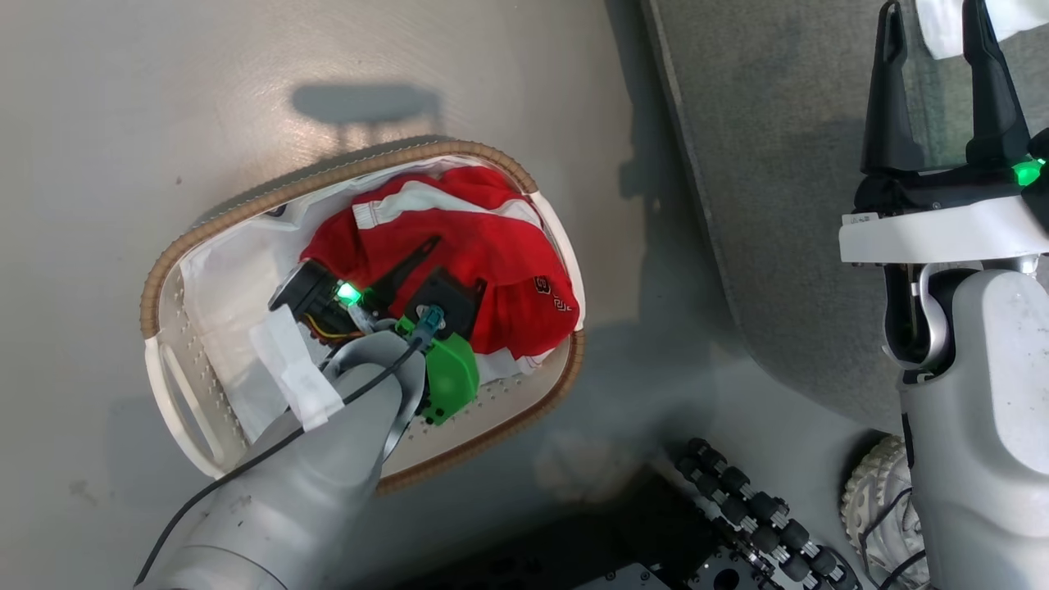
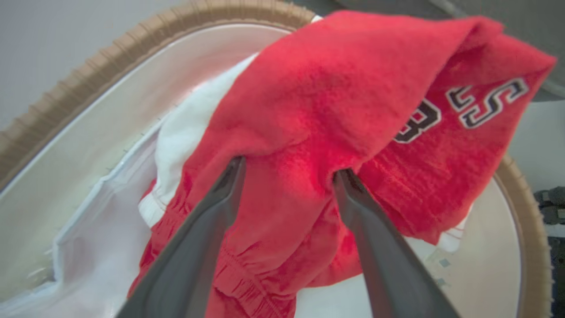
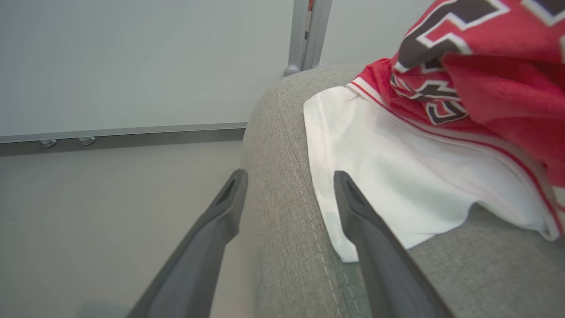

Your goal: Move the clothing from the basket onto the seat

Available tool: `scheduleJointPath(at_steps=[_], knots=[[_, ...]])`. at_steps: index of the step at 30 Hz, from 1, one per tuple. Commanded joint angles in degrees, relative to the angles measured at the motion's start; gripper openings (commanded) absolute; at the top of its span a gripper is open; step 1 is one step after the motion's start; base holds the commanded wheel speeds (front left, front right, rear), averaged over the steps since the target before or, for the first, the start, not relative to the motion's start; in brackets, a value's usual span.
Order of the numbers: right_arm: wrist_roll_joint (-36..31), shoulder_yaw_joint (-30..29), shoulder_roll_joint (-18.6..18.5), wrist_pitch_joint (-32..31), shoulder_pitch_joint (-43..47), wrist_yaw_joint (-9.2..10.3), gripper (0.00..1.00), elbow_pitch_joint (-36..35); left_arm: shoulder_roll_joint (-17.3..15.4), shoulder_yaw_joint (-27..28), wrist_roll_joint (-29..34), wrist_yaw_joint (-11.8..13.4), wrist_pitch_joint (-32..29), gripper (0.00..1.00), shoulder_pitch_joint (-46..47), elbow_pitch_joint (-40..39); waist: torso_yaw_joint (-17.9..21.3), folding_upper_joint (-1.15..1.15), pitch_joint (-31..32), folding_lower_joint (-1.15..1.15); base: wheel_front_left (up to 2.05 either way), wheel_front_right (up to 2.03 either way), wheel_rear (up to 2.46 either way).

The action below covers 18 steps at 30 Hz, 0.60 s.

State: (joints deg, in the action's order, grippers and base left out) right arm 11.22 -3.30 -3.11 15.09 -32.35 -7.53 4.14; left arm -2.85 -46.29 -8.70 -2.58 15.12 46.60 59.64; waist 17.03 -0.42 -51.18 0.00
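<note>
The bunched red shorts have only white liner showing around them, so I should expect the basket beneath to be empty when I lift them out.
The basket stands on the floor, oval and white with a brown rim and a white liner. Red shorts with white stripes lie bunched inside it. My left gripper reaches into the basket, open, its two fingertips pushed under a fold of the shorts, with red cloth bulging between the fingers. My right gripper hangs open over the edge of the grey seat. The jersey, red with a white sleeve and black number, lies on the seat just past the right gripper.
My base with its black rollers and a pale wheel sits at the bottom right, close to the basket and the seat. A pale wall and a metal post stand behind the seat. Bare floor surrounds the basket.
</note>
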Motion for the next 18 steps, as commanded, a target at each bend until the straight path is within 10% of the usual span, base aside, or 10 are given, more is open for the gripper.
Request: scheduleJointPath(at_steps=[1, 3, 4, 9, 12, 18], knots=[[-0.3, -0.3, 0.0, 0.1, 0.2, 0.08, 1.0, -0.2, -0.2, 0.6, -1.0, 0.5, 0.0, 1.0, 1.0, -0.9, -0.4, 0.42, -0.4, 0.0, 0.0, 0.0, 0.0], [-0.5, -0.3, 0.0, 0.1, 0.0, 0.08, 1.0, -0.1, -0.2, 1.0, -1.7, 0.6, 0.0, 0.87, 0.9, -1.6, -0.5, 0.42, -0.4, 0.0, 0.0, 0.0, 0.0], [-0.5, -0.2, 0.1, 0.1, -0.1, 0.08, 1.0, 0.0, -0.2, 1.1, -2.0, 0.6, 0.0, 0.52, 0.8, -1.8, -0.6, 0.42, -0.3, 0.0, 0.0, 0.0, 0.0], [0.3, 0.3, 0.1, 0.1, -0.9, 0.08, 1.0, 0.5, -0.2, 0.7, -2.5, -0.9, 0.0, 0.47, 0.8, -2.0, -0.6, 0.42, -0.2, 0.0, 0.0, 0.0, 0.0], [0.6, 0.4, 0.1, 0.1, -1.0, 0.08, 1.0, 0.6, -0.2, 0.7, -3.2, -1.5, 0.0, 0.0, 0.9, -2.3, -0.5, 0.42, -0.1, 0.0, 0.0, 0.0, 0.0], [1.5, 0.3, 0.1, 0.1, -1.2, 0.08, 1.0, 1.3, -0.2, 1.2, -4.0, -2.1, 0.0, 0.0, 0.9, -3.1, -0.3, 0.42, 0.4, 0.0, 0.0, 0.0, 0.0]])
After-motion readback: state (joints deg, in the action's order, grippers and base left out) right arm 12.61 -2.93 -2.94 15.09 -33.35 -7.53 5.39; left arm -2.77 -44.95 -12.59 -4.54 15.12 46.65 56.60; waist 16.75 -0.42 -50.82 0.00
